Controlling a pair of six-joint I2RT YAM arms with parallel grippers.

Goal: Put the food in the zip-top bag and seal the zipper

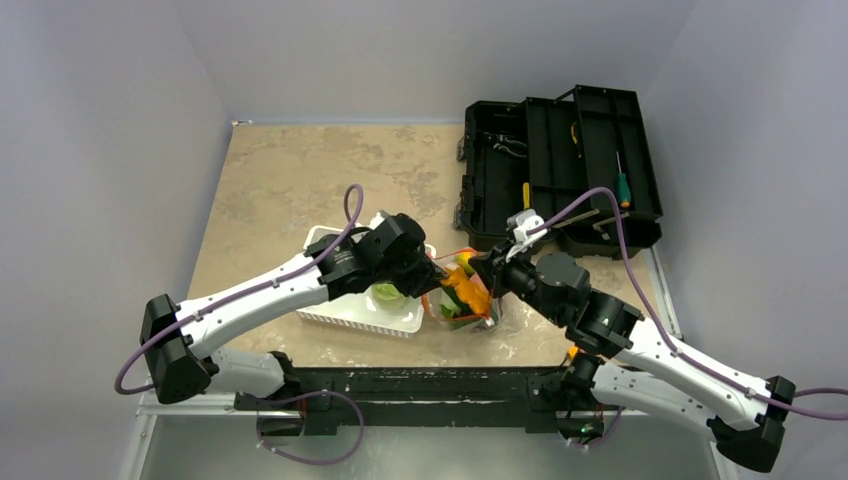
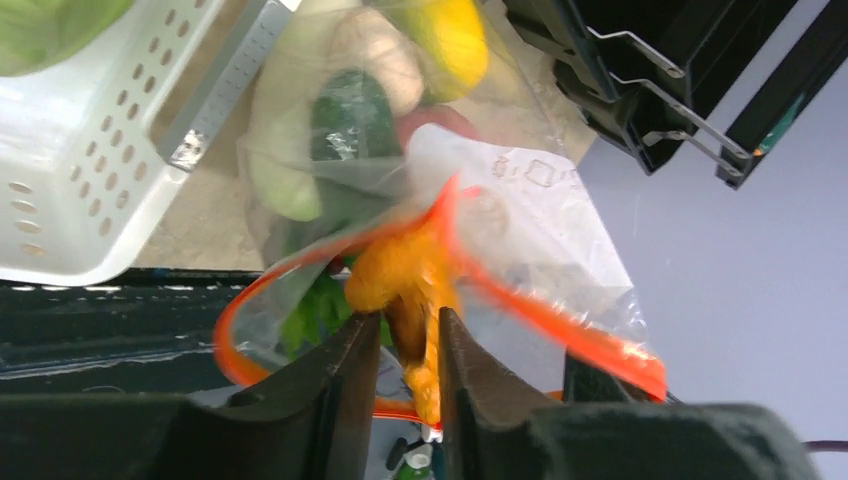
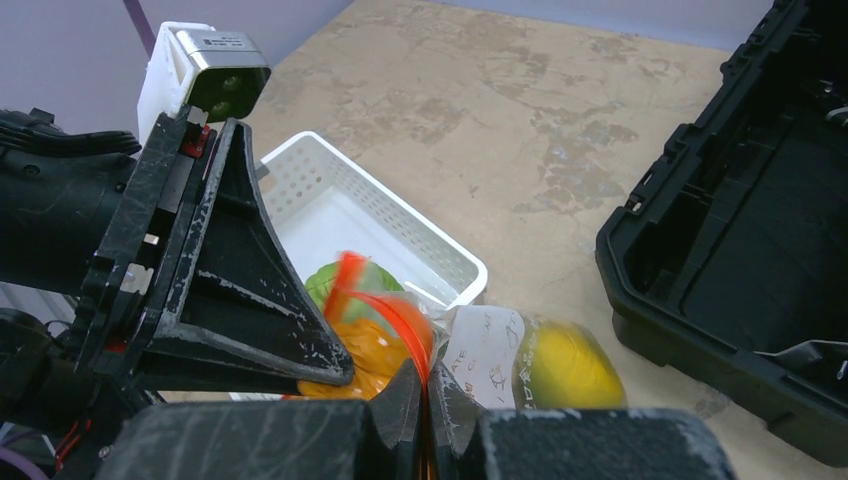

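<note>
My left gripper is holding the orange food high in the bag's opening, so it should let go of the food and pull up the bag's zipper edge near the basket.
The zip-top bag stands between the white basket and the toolbox, its mouth held up and open. My right gripper is shut on the orange-red zipper edge of the bag. My left gripper hovers at the mouth with its jaws slightly apart. An orange piece of food hangs between the fingers, over the opening. Inside the bag lie a yellow-green mango, a green cucumber and other food. A green cabbage lies in the basket.
The white slatted basket sits just left of the bag, under my left wrist. An open black toolbox with tools stands at the back right, close to the bag. Bare tabletop stretches behind the basket.
</note>
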